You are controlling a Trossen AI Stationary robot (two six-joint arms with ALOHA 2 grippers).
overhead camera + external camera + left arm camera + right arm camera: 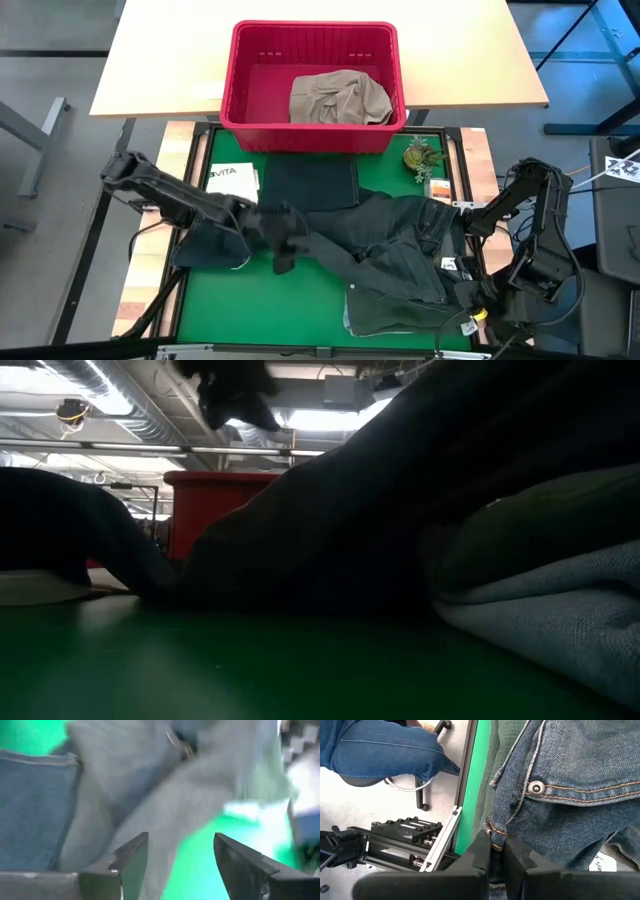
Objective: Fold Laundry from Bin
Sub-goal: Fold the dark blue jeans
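Note:
Green mat (197, 862) lies clear beside the jeans leg's edge (173, 862), so I should keep bringing my left gripper down until its open fingers straddle that edge and close.
The dark blue jeans (400, 250) lie spread and rumpled across the green mat, one leg reaching to the left (210, 245). My left gripper (285, 245) hangs open just over that leg; in its wrist view the left gripper (181, 860) has nothing between its fingers. My right gripper (462, 212) is at the mat's right edge, and the right gripper (497, 847) is shut on the jeans' top part. A dark folded piece (310, 180) lies flat near the red bin (240, 120). A khaki garment (338, 98) lies in the bin. My right gripper pinches a seamed edge of the jeans (495, 827) between its two fingers, just below a metal rivet (536, 787) by a pocket. The fingers come steeply from above at the mat's right side. The cloth beyond the fingers lies rumpled on the mat.
A small potted plant (422, 155) and a white printed card (232, 178) sit on the mat's far part. A person's leg in blue jeans (385, 750) shows beyond the table's front frame. In the low view dark cloth (380, 510) blocks most of the scene.

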